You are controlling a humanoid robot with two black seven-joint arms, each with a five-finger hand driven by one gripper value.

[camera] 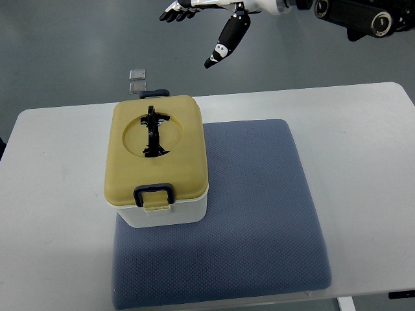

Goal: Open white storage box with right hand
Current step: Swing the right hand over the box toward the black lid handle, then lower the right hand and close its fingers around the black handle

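I expect the tan lid to come off in one piece when I lift the black handle, because dark latches sit at both the near and far edges.
A white storage box with a tan lid stands on the left part of a blue-grey mat. The lid is closed, with a black handle lying in its round recess and a dark latch at the near edge. My right hand hangs high beyond the table's far edge, up and to the right of the box. Its fingers are spread and hold nothing. The left arm does not show.
The mat lies on a white table. The table's far edge runs just behind the box. Two small clear squares lie on the grey floor beyond it. A second dark latch shows at the box's far side.
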